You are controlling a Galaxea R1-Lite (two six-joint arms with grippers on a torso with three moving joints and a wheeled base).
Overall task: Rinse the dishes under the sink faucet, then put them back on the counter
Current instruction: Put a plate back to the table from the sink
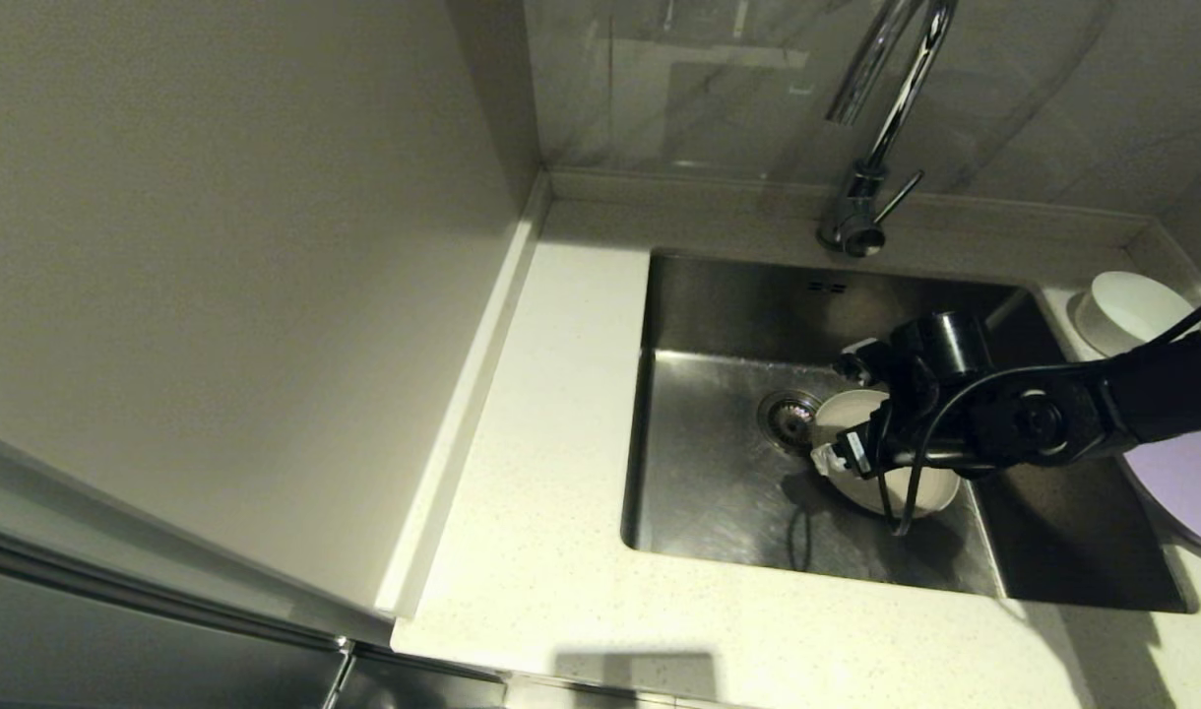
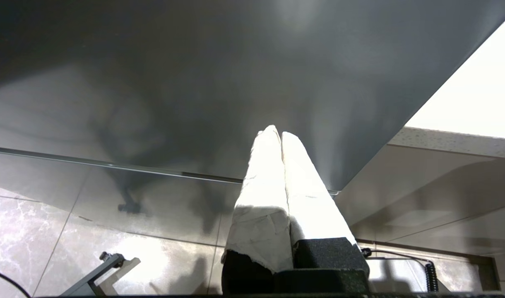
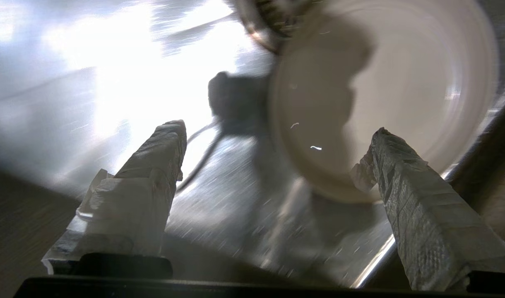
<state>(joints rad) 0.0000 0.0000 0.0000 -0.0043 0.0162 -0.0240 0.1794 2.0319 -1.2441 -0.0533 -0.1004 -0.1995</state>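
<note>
Next, my right gripper moves over and pinches the rim next to the drain strainer, because only one of its fingers reaches the cream-beige plate's near rim.
The cream-beige plate lies flat on the bottom of the sink, right beside the drain strainer. My right gripper hangs just over it, open and holding nothing. In the right wrist view the plate lies ahead of the right gripper, and one finger is close to its near rim. The white bowl and the lavender plate stand on the counter right of the sink. The faucet rises behind the basin, with no water showing. My left gripper is shut and empty, parked low beside the cabinet front.
A beige wall panel borders the counter on the left. The raised back ledge runs behind the sink. My right arm reaches across the basin's right side, with its cable hanging over the plate.
</note>
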